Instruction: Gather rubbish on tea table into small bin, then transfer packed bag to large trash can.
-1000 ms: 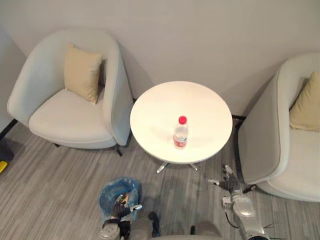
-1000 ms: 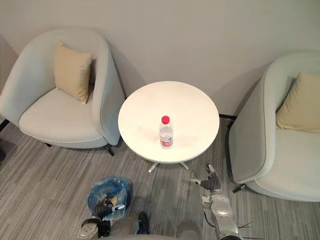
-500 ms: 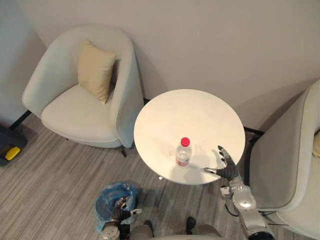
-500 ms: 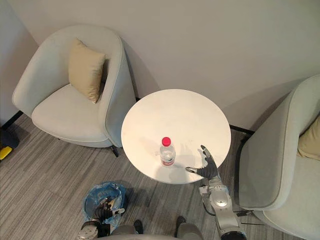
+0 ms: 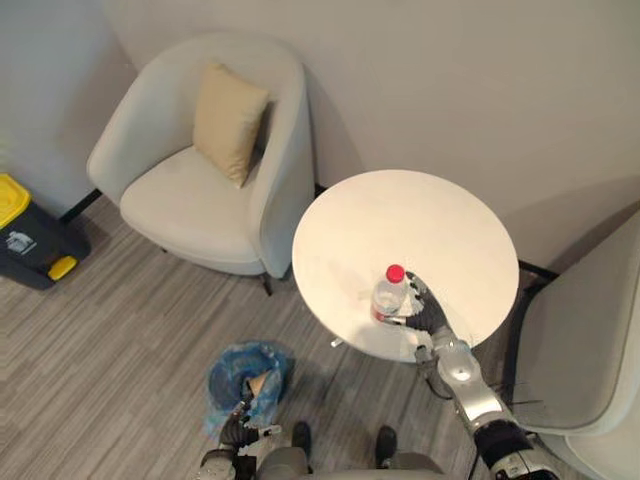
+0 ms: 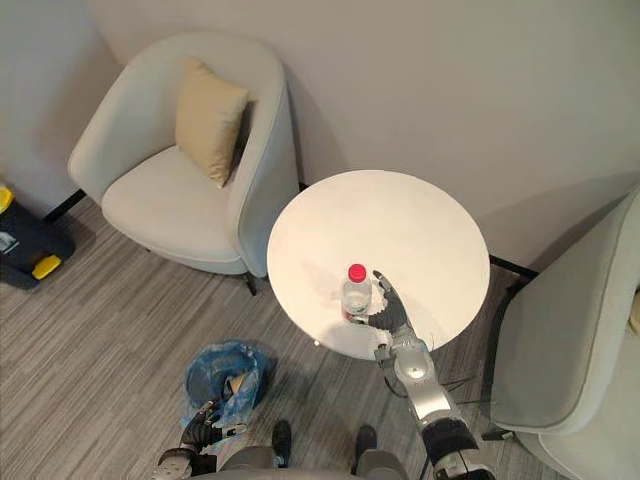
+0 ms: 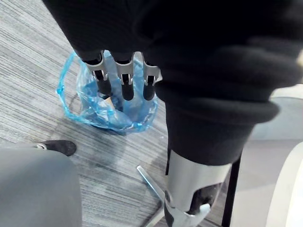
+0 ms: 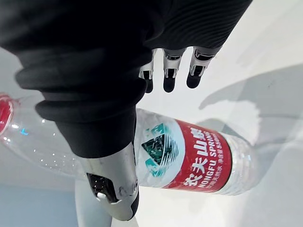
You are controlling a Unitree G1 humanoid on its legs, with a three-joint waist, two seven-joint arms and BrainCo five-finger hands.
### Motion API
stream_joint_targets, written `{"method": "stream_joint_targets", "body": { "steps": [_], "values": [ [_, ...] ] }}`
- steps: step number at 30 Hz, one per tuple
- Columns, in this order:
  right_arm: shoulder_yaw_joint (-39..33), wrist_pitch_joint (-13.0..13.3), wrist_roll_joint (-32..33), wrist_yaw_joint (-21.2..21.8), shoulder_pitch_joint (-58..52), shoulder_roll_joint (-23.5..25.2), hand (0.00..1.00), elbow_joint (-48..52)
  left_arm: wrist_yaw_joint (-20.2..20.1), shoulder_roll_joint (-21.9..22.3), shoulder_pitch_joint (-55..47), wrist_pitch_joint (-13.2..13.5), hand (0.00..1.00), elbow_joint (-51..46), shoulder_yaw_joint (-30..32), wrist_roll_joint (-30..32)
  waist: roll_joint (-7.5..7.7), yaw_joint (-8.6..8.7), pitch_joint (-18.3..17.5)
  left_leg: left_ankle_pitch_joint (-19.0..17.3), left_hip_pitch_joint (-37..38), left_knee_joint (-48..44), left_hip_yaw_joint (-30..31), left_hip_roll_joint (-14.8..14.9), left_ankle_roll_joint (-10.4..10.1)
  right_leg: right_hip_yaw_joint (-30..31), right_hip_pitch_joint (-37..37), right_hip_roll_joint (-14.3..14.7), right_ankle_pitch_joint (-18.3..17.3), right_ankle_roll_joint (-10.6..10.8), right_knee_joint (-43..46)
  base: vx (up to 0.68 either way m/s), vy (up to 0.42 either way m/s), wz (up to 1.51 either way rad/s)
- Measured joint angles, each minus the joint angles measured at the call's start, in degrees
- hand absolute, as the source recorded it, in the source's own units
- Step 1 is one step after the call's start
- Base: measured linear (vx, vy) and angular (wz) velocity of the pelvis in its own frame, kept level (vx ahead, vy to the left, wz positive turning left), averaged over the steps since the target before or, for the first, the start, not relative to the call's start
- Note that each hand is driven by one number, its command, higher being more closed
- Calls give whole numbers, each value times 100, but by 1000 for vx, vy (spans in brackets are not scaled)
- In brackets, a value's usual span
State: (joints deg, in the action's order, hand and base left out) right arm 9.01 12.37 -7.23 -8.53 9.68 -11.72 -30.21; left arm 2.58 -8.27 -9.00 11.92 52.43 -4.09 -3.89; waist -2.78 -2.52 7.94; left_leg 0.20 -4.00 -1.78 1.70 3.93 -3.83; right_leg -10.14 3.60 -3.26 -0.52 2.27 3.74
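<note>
The large trash can shows a yellow pedal at its front foot (image 5: 62, 267). I expect the yellow lid (image 5: 11, 201) to swing up and back when I open it.
A clear plastic bottle (image 5: 387, 297) with a red cap and red label stands upright near the front edge of the round white tea table (image 5: 430, 215). My right hand (image 5: 428, 312) is right beside it, open. In the right wrist view its straight fingers (image 8: 169, 80) reach past the bottle (image 8: 189, 158) and the thumb (image 8: 111, 189) lies across its front. The small bin with a blue bag (image 5: 245, 372) stands on the floor left of the table and holds some rubbish. Low down, my left hand (image 5: 236, 436) hangs open and empty just over the bag (image 7: 106, 113).
A dark large trash can with a yellow lid (image 5: 25, 235) stands at the far left by the wall. A pale armchair (image 5: 180, 200) with a tan cushion (image 5: 228, 120) is left of the table. Another armchair (image 5: 590, 330) is close on the right.
The camera has swung, so the whole scene shifted right and the trash can came into view. My right hand moved left across the table's front up against the bottle. The left hand stayed by the bin.
</note>
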Motion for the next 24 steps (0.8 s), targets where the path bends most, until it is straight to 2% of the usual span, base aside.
{"method": "stream_joint_targets", "body": {
  "steps": [1,2,5,8,11,12,16,21,24],
  "values": [
    [3,-11,4,-29,136,0,0,-132,1,-4,-13,-1,0,0,2,-1,-29,-25,16,16,-37,-3,49,-9,-19,-61,3,-7,5,-3,2,-76,-3,24],
    [8,-17,25,-35,326,0,100,-302,3,-4,-36,-1,0,1,1,-4,-61,-44,40,37,-61,-2,104,-20,-21,-99,7,-29,7,-1,6,-86,4,21],
    [6,-32,221,-140,851,-42,100,-616,5,25,-111,-1,0,-2,-12,-22,-155,-148,117,87,-190,-2,140,-38,-17,-110,131,-42,29,23,10,-64,3,6],
    [1,-46,424,-170,1521,-182,100,-978,7,29,-98,-1,0,-10,-26,-74,-246,-147,240,177,-408,-3,277,-82,-9,-237,284,-77,76,7,19,-33,-4,19],
    [-12,-120,578,-289,1849,-323,100,-1162,19,28,-106,7,0,-21,-25,-197,-267,-225,343,228,-445,-2,286,-94,23,-275,298,-84,78,7,25,15,-6,11],
    [-18,-154,709,-366,1918,-368,100,-1161,27,28,-101,9,0,-44,-21,-234,-265,-304,376,228,-475,1,289,-101,23,-273,333,-82,77,7,25,39,-10,1],
    [-18,-163,820,-407,1937,-357,100,-1060,106,29,-101,38,0,-199,-7,-277,-267,-303,449,230,-547,-3,318,-125,24,-313,385,-86,74,9,28,47,-10,5],
    [-264,-134,855,-435,1060,-332,100,419,141,99,-101,90,0,-467,223,-276,-263,-265,448,230,-464,-3,539,-183,24,-474,189,-134,-20,63,37,32,-4,24],
    [-401,-87,633,-434,308,-247,100,1456,140,142,-123,84,0,-470,246,-273,-230,-224,433,236,-254,69,716,-201,22,-671,-35,-188,-166,102,154,-6,-11,35]
  ]
}}
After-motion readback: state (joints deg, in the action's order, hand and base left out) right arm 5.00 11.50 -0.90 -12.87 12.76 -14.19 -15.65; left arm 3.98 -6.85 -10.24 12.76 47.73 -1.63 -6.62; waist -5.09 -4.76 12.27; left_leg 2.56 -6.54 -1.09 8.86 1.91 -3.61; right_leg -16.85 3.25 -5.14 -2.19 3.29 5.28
